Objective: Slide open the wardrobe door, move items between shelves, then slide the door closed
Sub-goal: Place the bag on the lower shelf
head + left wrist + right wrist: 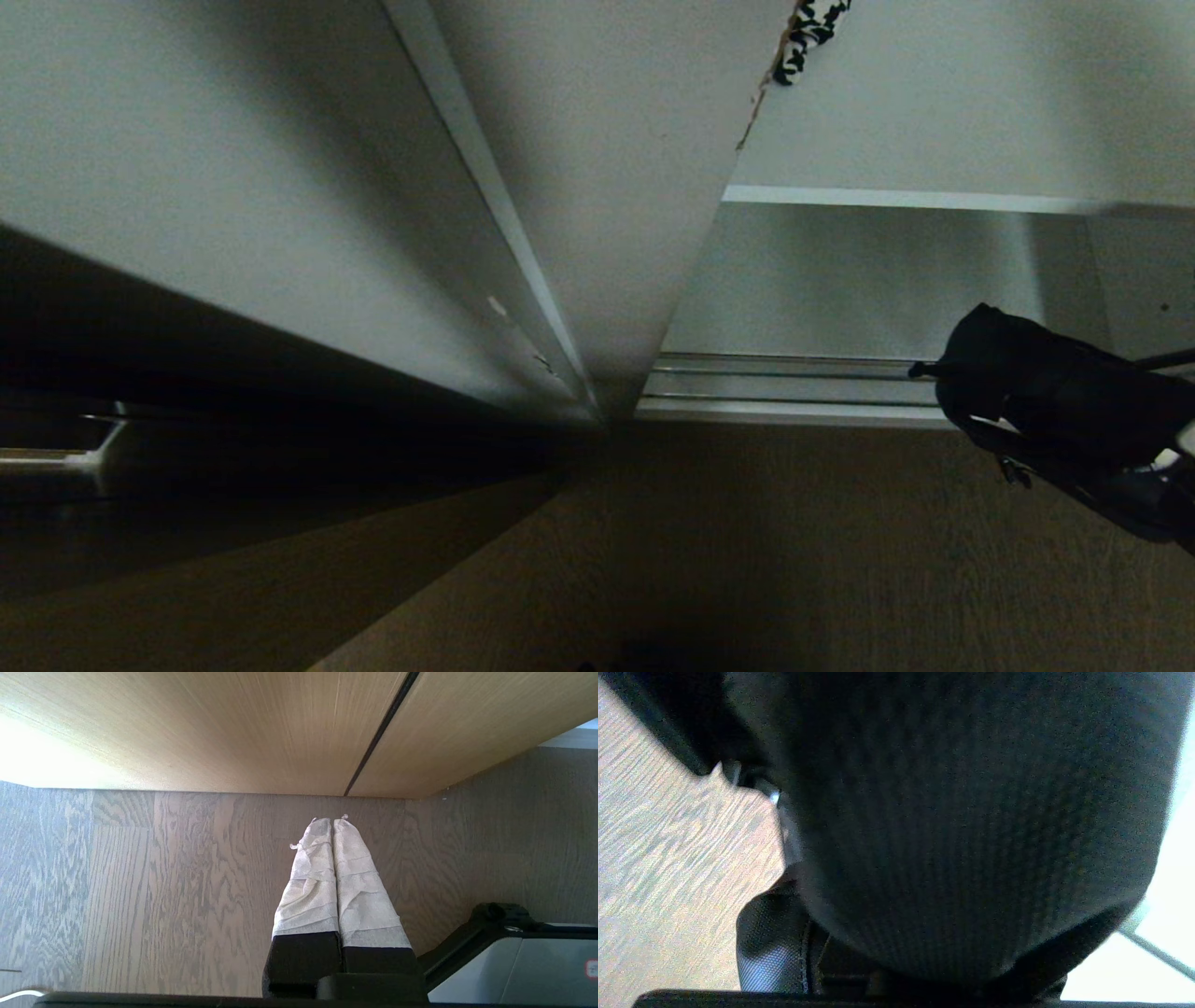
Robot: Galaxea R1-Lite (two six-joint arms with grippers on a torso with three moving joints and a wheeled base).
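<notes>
The black bag (1036, 398) is at a slant across the wardrobe's bottom track and the bag's rear is over the floor, so the robot's right gripper should swing the bag inward and set it straight under the white shelf (857, 280).
The sliding wardrobe door (597, 205), a light wood-grain panel with a dark groove, stands slid to the left, so the right side of the wardrobe is open. Inside the opening a white shelf (896, 198) spans the width. A soft black bag (1036, 383) hangs at the far right, over the bottom track and the floor, carried on my right arm. Its dark fabric (971, 826) fills the right wrist view and hides that gripper's fingers. My left gripper (332, 821) is parked over the wooden floor, its taped fingers pressed together and holding nothing.
A silver bottom track (794, 383) runs along the wardrobe's front. A patterned garment (814, 28) peeks out at the top beside the door's edge. The door stands near the left arm. Wooden floor (747, 541) lies in front.
</notes>
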